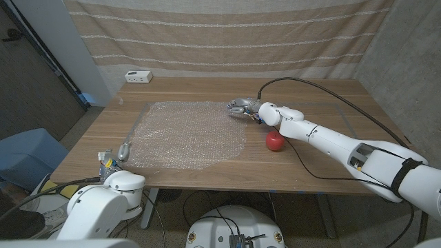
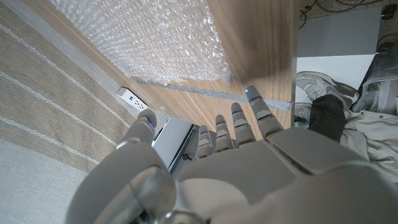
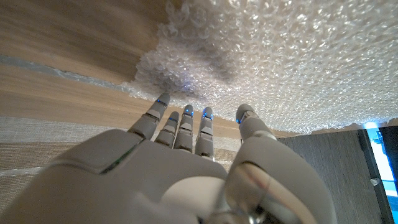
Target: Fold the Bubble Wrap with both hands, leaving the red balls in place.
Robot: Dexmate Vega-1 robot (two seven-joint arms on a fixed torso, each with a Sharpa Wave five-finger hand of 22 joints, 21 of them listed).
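Note:
The bubble wrap (image 1: 185,135) is lying flat and has a thin, limp edge (image 1: 137,132), so it will fold over and stay doubled when I bring that edge across.
The bubble wrap (image 1: 187,134) lies spread out on the wooden table (image 1: 324,103), with its far right corner slightly puckered. My right hand (image 1: 242,107) is at that far right corner. In the right wrist view its fingers (image 3: 186,121) are stretched out and apart, their tips just short of the wrap's edge (image 3: 186,68), and they hold nothing. One red apple (image 1: 275,140) sits on the bare wood just right of the wrap, near my right forearm. My left hand (image 1: 123,151) is at the wrap's near left corner. In the left wrist view its fingers (image 2: 249,118) are spread and empty, with the wrap (image 2: 168,37) beyond them.
A white power strip (image 1: 138,76) lies at the table's far left corner and shows in the left wrist view as the power strip (image 2: 134,101). A black cable (image 1: 344,103) runs over the table's right side. A striped curtain (image 1: 227,34) hangs behind. A blue seat (image 1: 27,155) stands left of the table.

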